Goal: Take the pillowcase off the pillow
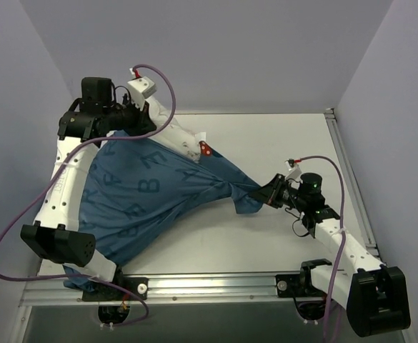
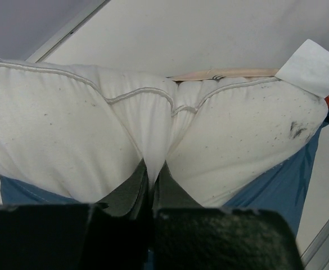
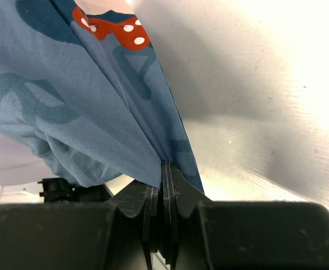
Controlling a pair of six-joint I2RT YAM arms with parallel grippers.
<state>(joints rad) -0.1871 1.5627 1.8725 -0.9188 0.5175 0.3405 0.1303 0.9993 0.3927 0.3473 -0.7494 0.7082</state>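
Note:
Next, my right gripper grabs the pillow's white edge point(image 1: 182, 131), because the pillowcase's lettered body point(image 1: 141, 187) is on my left gripper's side. That will leave my left gripper free to pull the pillowcase.
The dark blue lettered pillowcase point(image 1: 144, 189) is stretched across the table from the far left to the right. The white pillow point(image 1: 174, 128) sticks out of it at the far left, its end bare. My left gripper point(image 1: 150, 120) is shut on the pillow's white edge point(image 2: 150, 140), which is pinched between the jaws in the left wrist view. My right gripper point(image 1: 264, 194) is shut on a bunched corner of the pillowcase point(image 3: 113, 129) and holds it taut. A red bow print point(image 3: 111, 29) shows on the fabric.
A white tag point(image 2: 311, 66) hangs off the pillow's end. The table point(image 1: 294, 136) has a metal rail point(image 1: 194, 286) along the near edge and another rail point(image 1: 348, 168) on the right. Grey walls close in at the back and sides.

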